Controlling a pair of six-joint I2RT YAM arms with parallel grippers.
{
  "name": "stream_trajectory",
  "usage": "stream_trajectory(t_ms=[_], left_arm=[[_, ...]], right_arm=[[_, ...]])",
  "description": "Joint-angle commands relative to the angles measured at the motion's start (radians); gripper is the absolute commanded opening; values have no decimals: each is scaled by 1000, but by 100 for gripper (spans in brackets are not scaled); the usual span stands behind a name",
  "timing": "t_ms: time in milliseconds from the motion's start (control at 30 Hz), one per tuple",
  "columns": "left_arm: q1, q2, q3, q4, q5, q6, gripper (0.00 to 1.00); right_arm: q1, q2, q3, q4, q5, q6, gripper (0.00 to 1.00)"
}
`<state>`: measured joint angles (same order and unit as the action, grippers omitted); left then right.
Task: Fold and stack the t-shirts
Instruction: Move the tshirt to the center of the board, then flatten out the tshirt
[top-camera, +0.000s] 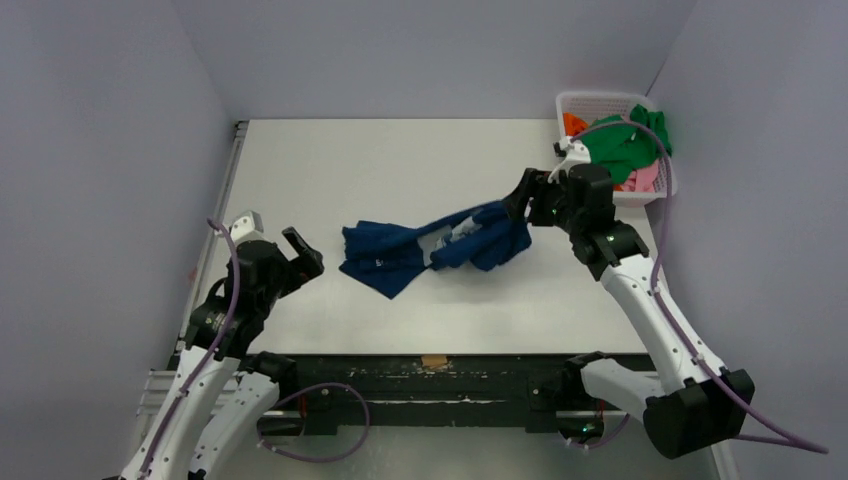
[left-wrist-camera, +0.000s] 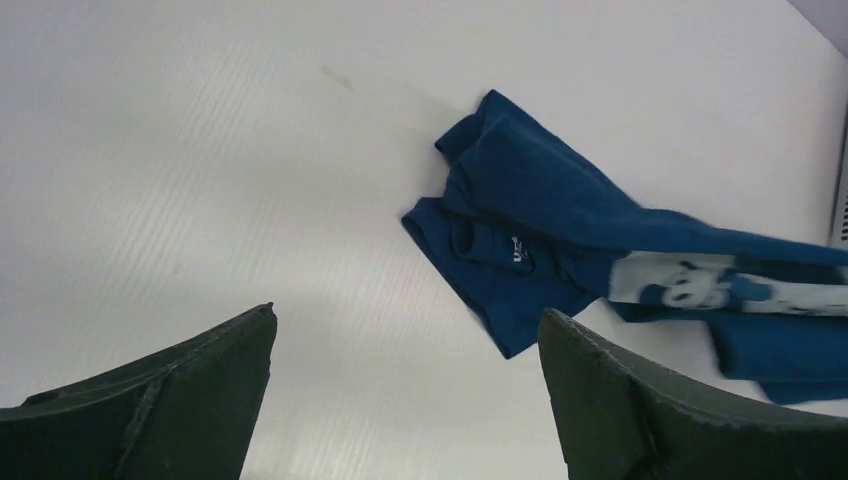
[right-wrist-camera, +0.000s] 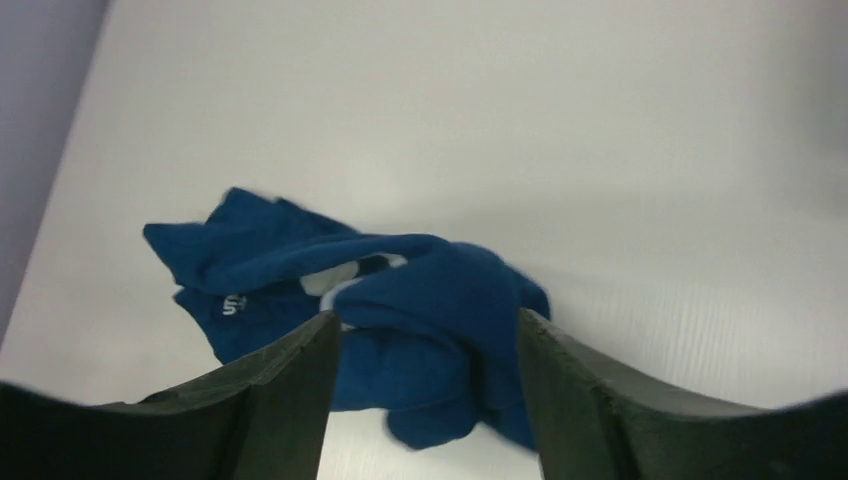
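Note:
Next, my left gripper grabs the navy blue t-shirt beside its collar (top-camera: 358, 231), because the t-shirt is bunched up across its print (top-camera: 438, 243). Both grippers should then stretch it flat before folding.
A navy blue t-shirt (top-camera: 420, 250) lies crumpled mid-table, its pale print showing (left-wrist-camera: 690, 280). Its right end bunches up between the fingers of my right gripper (top-camera: 520, 202), whose jaws stand apart around the cloth (right-wrist-camera: 430, 300) without pinching it; the cloth's lower edge is blurred. My left gripper (top-camera: 305, 252) hovers wide open over bare table left of the shirt (left-wrist-camera: 530, 230), holding nothing. More t-shirts, green (top-camera: 630, 140), orange (top-camera: 572, 123) and pink (top-camera: 643, 180), are heaped in the basket at the back right.
The white lattice basket (top-camera: 600, 98) stands in the far right corner against the wall, right behind my right arm. Grey walls close in the table (top-camera: 400, 160) on three sides. A purple cable loops over the basket.

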<state>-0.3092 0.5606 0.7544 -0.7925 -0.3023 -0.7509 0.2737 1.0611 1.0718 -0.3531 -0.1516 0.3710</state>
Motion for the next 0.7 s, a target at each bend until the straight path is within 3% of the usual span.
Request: stream_trajectory(t_ms=[0,33,133,267,433,667], left_arm=[[-4,61,-31,23,101,-52,100],[-5,82,-39,39,118,-53,100],[-11,167,-60,115,169,-43,100],[-14,314,-63,242,216,-15,99],[-14,570,39,350,222,57,93],[-14,894,193,423,224,116,88]], right_arm=[[-4,21,-93,-45,258,54,79],[-4,16,-101,-70,299,71,87],[-2,-20,-148,-110,375,108,91],[-2,-83,-257,-77,381,154,91],[-2,-123,-416,27,360,204,90],[-4,-51,-533,232,229,231,86]])
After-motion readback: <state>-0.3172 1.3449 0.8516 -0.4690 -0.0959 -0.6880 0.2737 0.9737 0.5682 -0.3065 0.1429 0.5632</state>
